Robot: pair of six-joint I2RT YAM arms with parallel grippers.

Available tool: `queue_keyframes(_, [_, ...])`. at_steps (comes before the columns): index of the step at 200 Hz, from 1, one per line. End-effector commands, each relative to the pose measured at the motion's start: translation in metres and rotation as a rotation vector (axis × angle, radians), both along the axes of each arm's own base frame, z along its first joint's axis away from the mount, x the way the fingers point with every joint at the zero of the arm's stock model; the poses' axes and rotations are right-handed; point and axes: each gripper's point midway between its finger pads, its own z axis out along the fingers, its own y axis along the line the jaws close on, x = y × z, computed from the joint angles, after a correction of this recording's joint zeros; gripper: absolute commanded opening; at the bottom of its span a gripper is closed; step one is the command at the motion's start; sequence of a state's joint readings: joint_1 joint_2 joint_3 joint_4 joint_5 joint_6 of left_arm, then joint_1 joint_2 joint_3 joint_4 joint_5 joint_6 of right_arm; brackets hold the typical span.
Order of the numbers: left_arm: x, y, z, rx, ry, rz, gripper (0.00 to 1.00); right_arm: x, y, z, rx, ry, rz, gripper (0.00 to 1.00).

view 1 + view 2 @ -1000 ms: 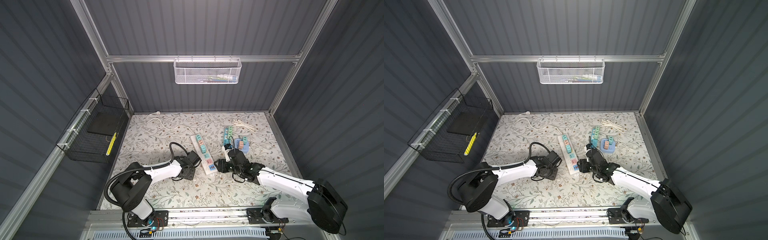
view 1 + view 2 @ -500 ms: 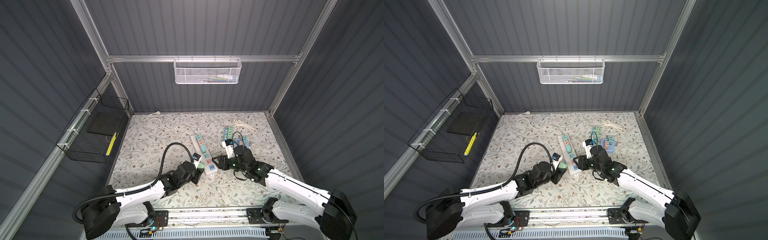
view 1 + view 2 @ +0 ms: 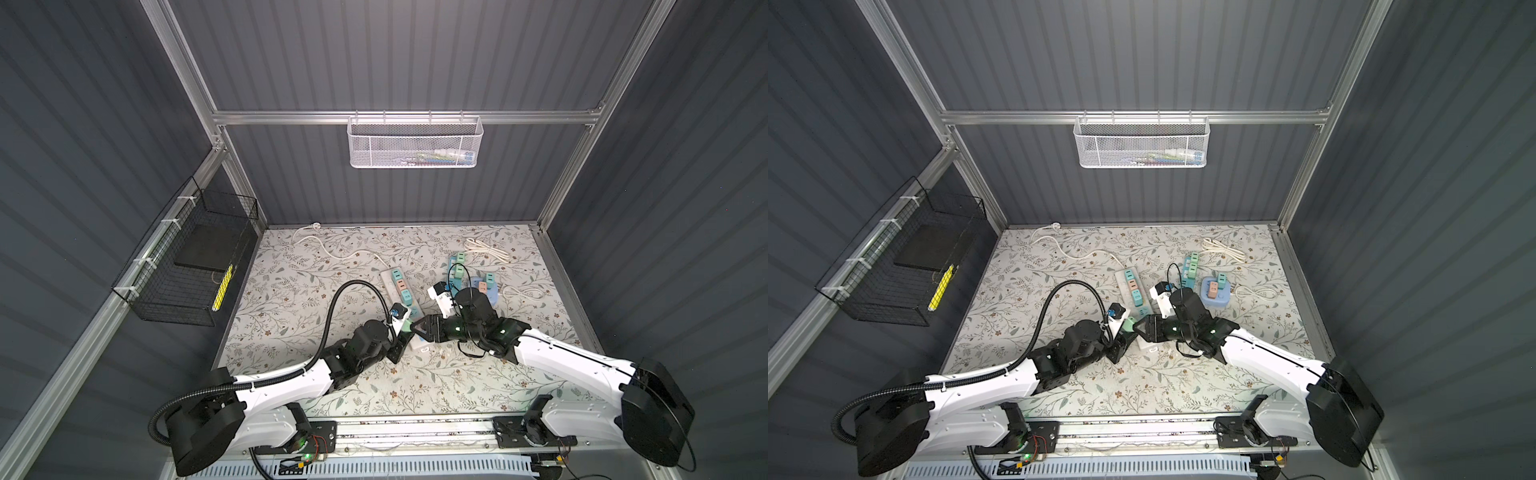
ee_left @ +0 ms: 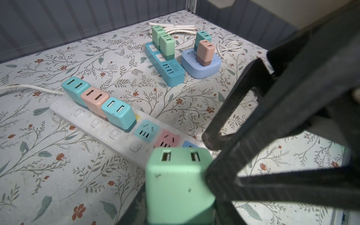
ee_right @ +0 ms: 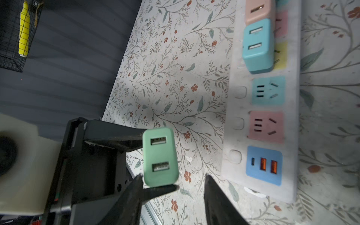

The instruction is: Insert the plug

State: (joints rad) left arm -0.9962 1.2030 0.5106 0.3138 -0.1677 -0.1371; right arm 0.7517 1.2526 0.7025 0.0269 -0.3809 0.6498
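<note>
The robot's left gripper pinches the plug's ends [image 5: 159, 132], and the charger next to the teal socket would get in a finger's way, so the right gripper should take the plug's long sides [image 5: 173, 155].
The plug [image 4: 179, 185] is a mint-green charger with two USB ports, and my left gripper [image 4: 178, 204] is shut on it. In both top views the plug [image 3: 405, 327] [image 3: 1129, 323] hangs just left of the near end of the white power strip [image 3: 417, 344] [image 3: 1144, 343]. My right gripper [image 5: 173, 176] is open, and one finger nearly touches the plug [image 5: 159, 157] while the other stands well clear. On the strip [image 5: 233, 109], a teal socket [image 5: 268, 90], a pink socket [image 5: 266, 124] and a blue USB panel [image 5: 264, 165] are free.
Three chargers [image 4: 95, 99] fill the strip's far sockets. A teal strip [image 4: 165, 68] with green chargers and a blue hub [image 4: 200, 66] lie behind the right arm, with white cables [image 3: 486, 249]. A white mesh basket [image 3: 415, 143] and a black wire basket [image 3: 187, 266] hang on the walls.
The left arm has swung round and lifted the green plug off the mat beside the strip's near end. The right gripper has come up to the plug and its jaws have narrowed.
</note>
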Motion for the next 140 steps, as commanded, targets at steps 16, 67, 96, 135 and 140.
queue_keyframes(16, [-0.001,-0.01,0.02,-0.028,-0.032,-0.034,0.0,0.004,0.022,0.014,0.067,-0.005,0.042,0.48])
queue_keyframes(67, [0.001,-0.007,0.02,-0.018,-0.032,-0.015,0.05,0.003,0.039,0.016,0.083,0.005,0.071,0.32])
queue_keyframes(96, [0.007,0.003,0.022,-0.01,-0.031,0.049,0.38,0.005,0.035,0.019,0.073,-0.017,0.045,0.28])
queue_keyframes(135, [0.002,0.023,0.027,-0.069,-0.005,0.117,0.61,0.015,0.015,0.023,0.011,-0.192,-0.056,0.26])
queue_keyframes(140, [0.004,0.029,0.028,-0.076,-0.005,0.151,0.63,0.018,0.01,0.021,-0.017,-0.218,-0.076,0.25])
